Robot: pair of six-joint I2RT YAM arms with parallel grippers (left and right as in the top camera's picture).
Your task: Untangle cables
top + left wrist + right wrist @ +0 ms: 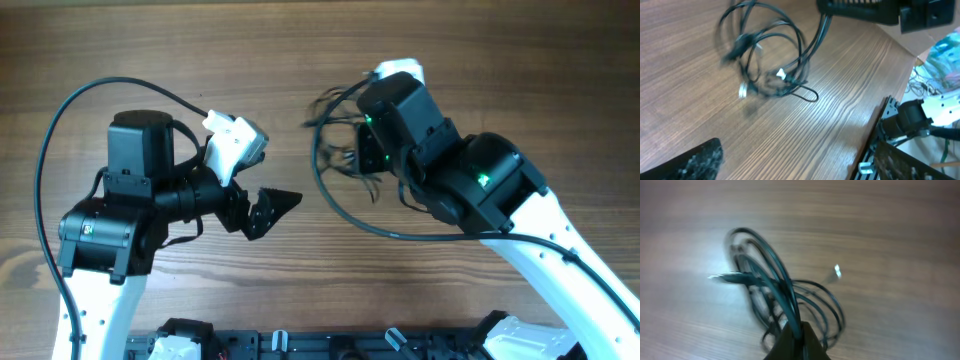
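Note:
Next, I catch some loops with my left gripper while my right gripper pulls the strands of cable away, because the cables hang in a bunch from my right gripper alone.
The cables are a bundle of thin dark loops with small silver tips, at the far middle of the table. They are blurred in the left wrist view and the right wrist view. My right gripper is shut on several strands of the bundle, which fans out in front of it. In the overhead view my right gripper is mostly hidden under its own wrist. My left gripper is open and empty, left of the bundle and apart from it; its wide-apart fingers frame bare wood.
A thick black arm cable loops from the right arm over the table's middle. Another arcs over the left arm. A black rail runs along the near edge. It also shows in the left wrist view, with clutter beyond it.

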